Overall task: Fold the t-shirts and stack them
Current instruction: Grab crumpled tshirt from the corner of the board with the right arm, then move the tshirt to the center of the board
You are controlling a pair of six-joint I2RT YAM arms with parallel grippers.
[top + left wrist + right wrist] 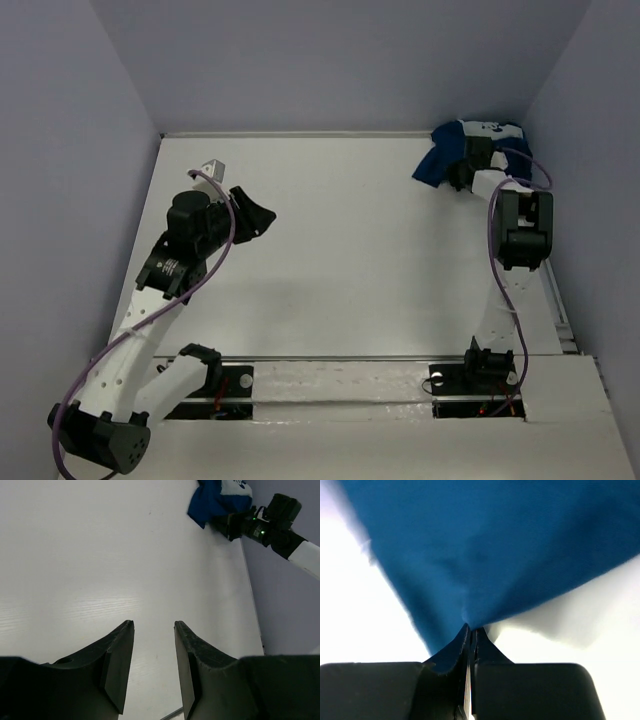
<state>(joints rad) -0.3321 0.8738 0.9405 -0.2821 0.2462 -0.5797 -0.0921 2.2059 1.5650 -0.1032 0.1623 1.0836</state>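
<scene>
The blue t-shirt is bunched up in the table's far corner [447, 158], too far away for my left gripper. Next, my right gripper drags it across the open table [345, 240] first.
A dark royal-blue t-shirt [447, 155] lies bunched in the table's far right corner, a white print patch showing on top. In the left wrist view the t-shirt [212, 499] sits at the top right. My right gripper [472, 628] is shut on a fold of the t-shirt [485, 550], the blue cloth fanning out from the pinched tips. In the top view the right gripper [462, 180] sits at the bundle's near edge. My left gripper [252, 217] hovers over the left side of the table, far from the shirt. The left gripper [154, 624] stands open with nothing between its fingers.
Grey walls close the table on the left, back and right. The right arm [280, 520] reaches along the right wall. The left arm's small grey wrist camera [214, 163] sits near the back left corner. A white ledge [400, 400] with the arm bases runs along the near edge.
</scene>
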